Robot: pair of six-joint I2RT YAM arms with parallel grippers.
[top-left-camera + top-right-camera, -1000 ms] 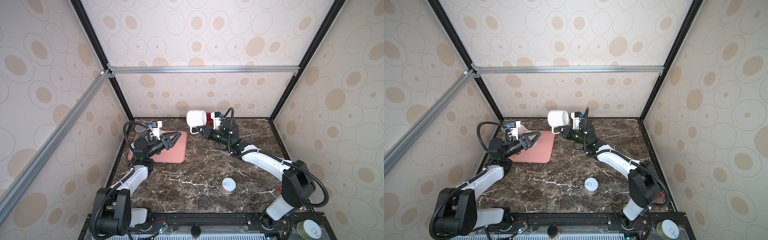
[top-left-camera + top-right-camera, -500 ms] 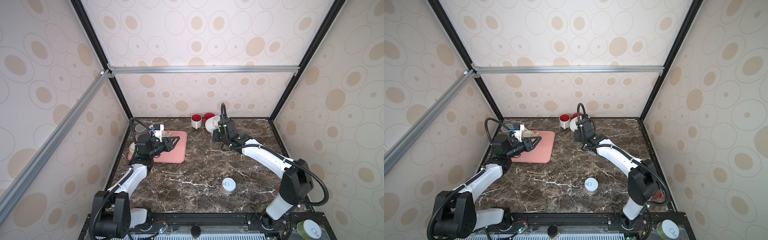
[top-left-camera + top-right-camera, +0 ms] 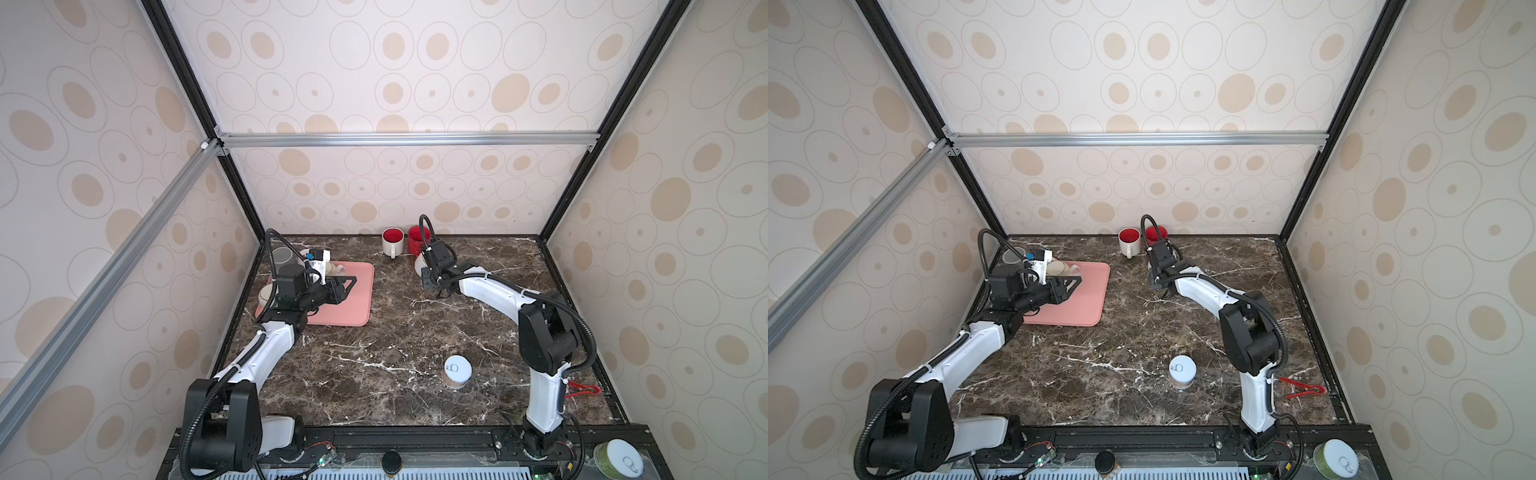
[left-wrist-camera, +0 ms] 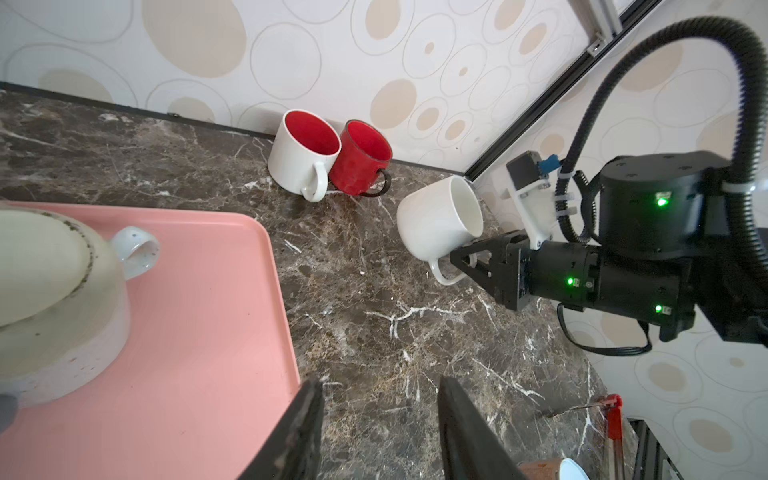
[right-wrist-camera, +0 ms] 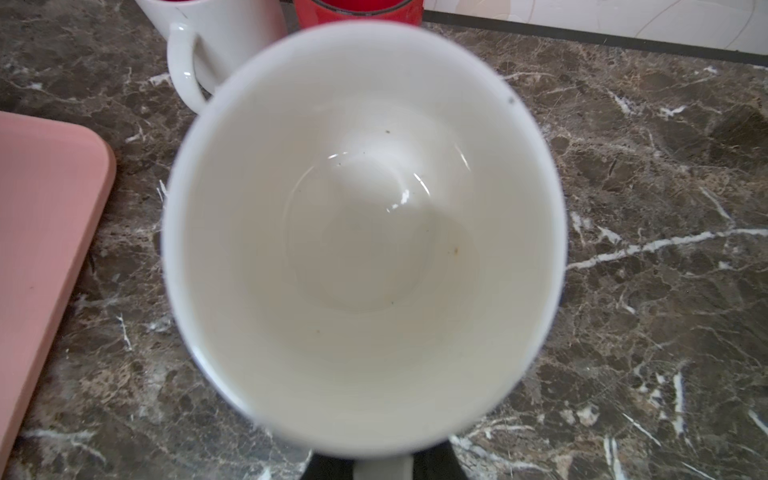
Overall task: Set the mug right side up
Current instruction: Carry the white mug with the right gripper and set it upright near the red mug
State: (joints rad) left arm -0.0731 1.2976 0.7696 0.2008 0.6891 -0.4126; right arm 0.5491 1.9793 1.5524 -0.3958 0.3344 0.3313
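Observation:
The white mug's opening (image 4: 468, 206) is tipped up over open marble (image 4: 409, 268), so the robot's right gripper should keep levelling and lowering the mug until the mug's base sits flat, and then let go.
The white mug (image 4: 436, 224) is tilted low over the marble table (image 3: 395, 340), its mouth turned up towards the right arm. My right gripper (image 4: 461, 262) is shut on the mug's handle (image 5: 382, 467). The mug's pale inside (image 5: 361, 232) fills the right wrist view. In a top view the mug (image 3: 418, 264) shows only as a white sliver beside the right gripper (image 3: 427, 280), and I cannot tell whether its base touches the table. My left gripper (image 4: 378, 382) stands open and empty over the tray's edge (image 3: 347, 284).
A white mug with a red inside (image 3: 392, 242) and a red mug (image 3: 415, 241) stand upright at the back wall, close behind the held mug. A pink tray (image 3: 345, 307) carries an upside-down beige mug (image 4: 54, 282). A white-lidded can (image 3: 457, 371) stands front right.
The right arm has brought the mug down from high over the table to just in front of the two mugs at the back wall and turned its mouth upward. The left gripper shifted slightly.

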